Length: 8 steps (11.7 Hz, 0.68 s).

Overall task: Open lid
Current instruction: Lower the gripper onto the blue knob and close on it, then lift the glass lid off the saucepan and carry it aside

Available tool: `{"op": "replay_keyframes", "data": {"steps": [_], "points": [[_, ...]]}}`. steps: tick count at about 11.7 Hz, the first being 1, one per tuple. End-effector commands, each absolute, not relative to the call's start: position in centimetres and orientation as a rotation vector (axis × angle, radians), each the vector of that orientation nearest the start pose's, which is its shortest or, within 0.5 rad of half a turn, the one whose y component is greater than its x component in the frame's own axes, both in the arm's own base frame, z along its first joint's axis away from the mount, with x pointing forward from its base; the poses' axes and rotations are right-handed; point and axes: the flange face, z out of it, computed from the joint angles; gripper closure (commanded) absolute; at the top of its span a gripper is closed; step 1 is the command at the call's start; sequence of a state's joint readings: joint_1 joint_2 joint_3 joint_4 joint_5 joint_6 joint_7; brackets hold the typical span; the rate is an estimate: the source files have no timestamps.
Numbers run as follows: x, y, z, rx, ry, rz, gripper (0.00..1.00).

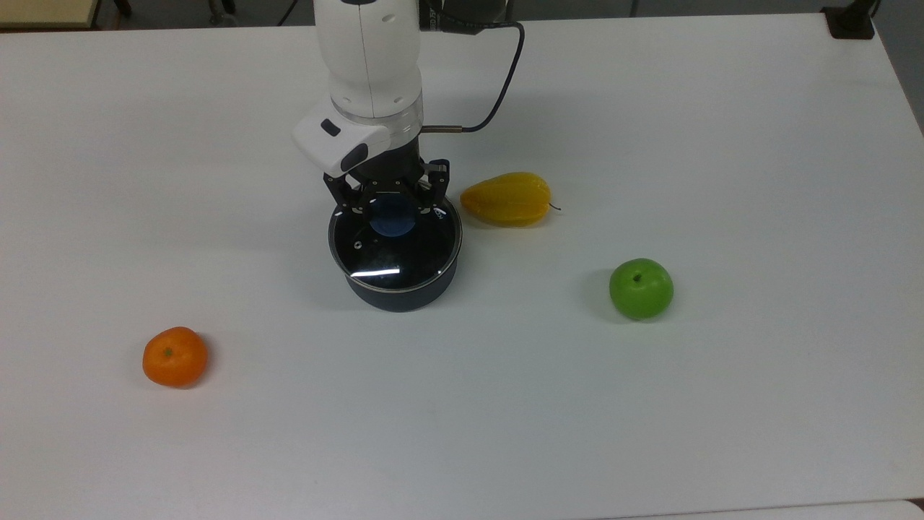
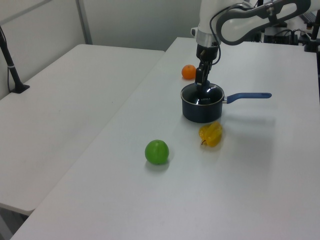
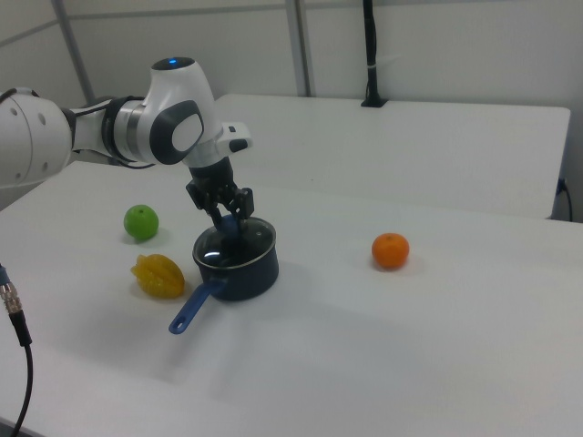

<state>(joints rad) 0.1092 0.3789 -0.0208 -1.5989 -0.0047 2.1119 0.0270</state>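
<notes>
The metal rim (image 2: 202, 104) rests flat on the saucepan's edge, so the lid (image 2: 209, 94) will come away in one piece and the saucepan will stay behind when the robot lifts the lid's knob.
The lid (image 1: 395, 249) is clear glass with a metal rim and a blue knob (image 1: 393, 218). It lies flat on the dark saucepan (image 1: 397, 295) at the table's middle. My gripper (image 1: 393, 206) points down over the knob, open, with a finger on each side and a small gap to each. In the left view the gripper (image 2: 201, 82) stands just above the lid (image 2: 202, 96), and the pan's blue handle (image 2: 247, 96) points to the left view's right. In the right view the gripper (image 3: 228, 218) hangs over the lid (image 3: 232, 246).
A yellow fruit (image 1: 507, 198) lies close to the pan on the top view's right. A green apple (image 1: 641, 289) sits farther right and nearer the front. An orange (image 1: 175, 356) rests at the front left. A black cable (image 1: 505, 72) trails from the wrist.
</notes>
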Motion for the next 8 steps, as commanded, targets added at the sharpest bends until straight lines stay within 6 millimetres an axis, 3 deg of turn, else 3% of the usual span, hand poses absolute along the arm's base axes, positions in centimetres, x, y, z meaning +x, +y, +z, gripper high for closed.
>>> {"op": "replay_keyframes", "data": {"steps": [1, 3, 5, 8], "points": [[67.6, 5.9, 44.9, -3.136, -0.123, -0.276, 0.58], [67.2, 5.2, 46.9, -3.127, -0.097, -0.313, 0.58], [66.7, 3.1, 49.3, -3.124, -0.046, -0.366, 0.58], [65.2, -4.3, 52.3, -3.137, 0.036, -0.360, 0.58]]}}
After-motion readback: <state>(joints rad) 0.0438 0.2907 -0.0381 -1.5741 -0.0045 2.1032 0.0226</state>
